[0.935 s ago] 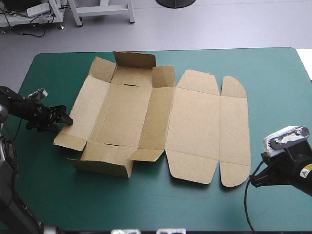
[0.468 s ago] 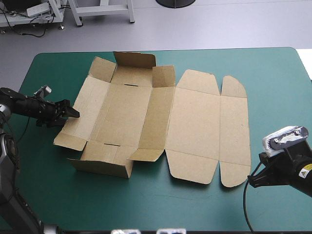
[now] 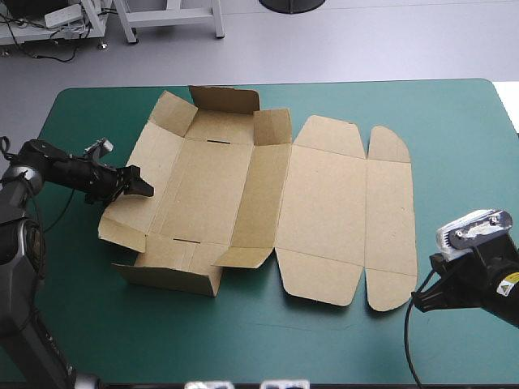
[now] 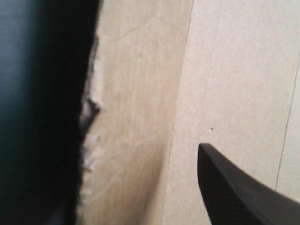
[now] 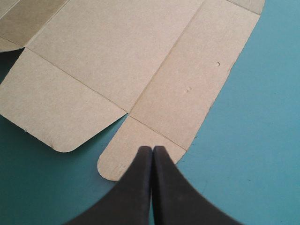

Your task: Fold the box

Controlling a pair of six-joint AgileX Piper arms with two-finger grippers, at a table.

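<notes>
The lid panels [image 3: 324,194] are joined to the box along a crease [image 3: 282,197], so they will swing round together with the whole sheet when the robot pulls the sheet's left edge.
The brown box [image 3: 324,203] lies as a cut sheet on the teal-green cover. Its lid panels are flat on the right, and the left part has its far and near walls partly raised. My left gripper [image 3: 142,188] is at the box's left wall panel, which tilts up a little. In the left wrist view the fingers stand apart, and the panel's rough edge [image 4: 136,140] lies between the left gripper [image 4: 140,136]'s black fingers [image 4: 243,192]. My right gripper [image 3: 422,298] hangs off the near right corner. It is shut [image 5: 152,149], with its tip over the small rounded flap [image 5: 140,145].
The teal-green cover [image 3: 454,130] shows around the sheet on every side. The box's near wall [image 3: 170,277] stands up toward the table's front. Both arms reach in from the table's left and right edges.
My left gripper has moved right from the bare cover onto the box's left wall panel. That panel has shifted and lifted slightly. The right arm has not moved.
</notes>
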